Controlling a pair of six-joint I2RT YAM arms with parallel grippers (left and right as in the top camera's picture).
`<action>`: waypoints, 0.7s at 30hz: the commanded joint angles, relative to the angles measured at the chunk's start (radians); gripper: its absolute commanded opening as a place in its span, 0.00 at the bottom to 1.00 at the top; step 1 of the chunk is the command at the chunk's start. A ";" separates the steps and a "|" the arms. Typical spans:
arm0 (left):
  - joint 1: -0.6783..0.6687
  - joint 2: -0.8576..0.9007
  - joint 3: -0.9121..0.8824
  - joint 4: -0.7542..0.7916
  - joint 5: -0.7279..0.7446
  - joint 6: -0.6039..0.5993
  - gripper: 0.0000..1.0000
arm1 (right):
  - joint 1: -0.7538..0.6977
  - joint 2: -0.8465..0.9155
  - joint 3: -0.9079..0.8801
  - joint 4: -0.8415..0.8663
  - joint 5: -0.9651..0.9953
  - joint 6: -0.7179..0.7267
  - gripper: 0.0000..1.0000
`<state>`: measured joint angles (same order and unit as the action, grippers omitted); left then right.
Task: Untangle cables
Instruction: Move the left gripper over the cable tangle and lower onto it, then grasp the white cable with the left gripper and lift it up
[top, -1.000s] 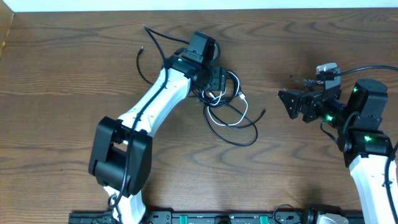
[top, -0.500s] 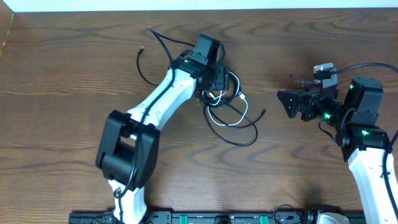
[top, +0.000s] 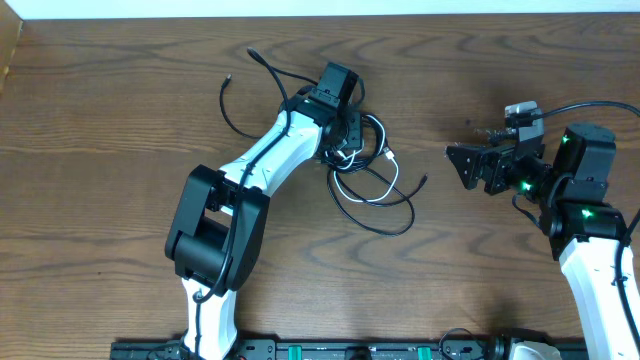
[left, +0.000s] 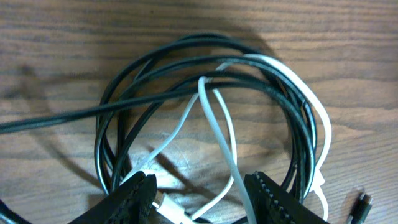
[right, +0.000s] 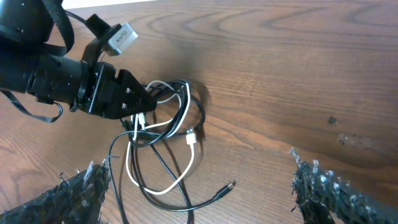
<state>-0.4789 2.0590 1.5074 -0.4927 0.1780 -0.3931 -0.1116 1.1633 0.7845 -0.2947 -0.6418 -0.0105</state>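
The white cord runs through the black coil (left: 204, 85), so my left gripper needs to raise the white cord (left: 226, 148) free and then pass it to my right gripper, which will carry it aside.
The tangle of cables (top: 368, 170) lies mid-table: black cords coiled in loops with a short white cord (left: 217, 130) threaded through them. A black tail (top: 232, 100) runs off to the far left. A black plug end (right: 227, 186) points right. My left gripper (left: 199, 199) is half shut and closing, low over the coil, with the white cord and its white plug between the fingers. It also shows in the overhead view (top: 348, 135). My right gripper (top: 458, 165) is open and empty, right of the tangle, its fingers framing the right wrist view (right: 199, 199).
The wooden table (top: 120, 200) carries nothing else. A white wall edge runs along the far side. A black rail (top: 330, 350) sits at the near edge. A thicker black cable (top: 600, 108) is fixed to my right arm.
My left arm has swung its base segments rightward while its gripper stays over the coil. The black tail at the far left has not moved. My right arm has barely moved.
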 joint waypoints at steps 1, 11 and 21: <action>0.000 -0.009 0.004 0.010 -0.014 -0.005 0.47 | 0.009 0.000 0.019 -0.001 0.007 0.006 0.92; 0.001 -0.011 0.006 0.010 -0.015 -0.006 0.07 | 0.009 0.000 0.019 -0.002 0.008 0.006 0.92; 0.016 -0.332 0.097 -0.092 -0.004 0.070 0.07 | 0.023 0.000 0.019 0.031 0.003 0.067 0.83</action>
<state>-0.4675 1.8847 1.5475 -0.5789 0.1764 -0.3504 -0.1089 1.1633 0.7845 -0.2760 -0.6338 0.0151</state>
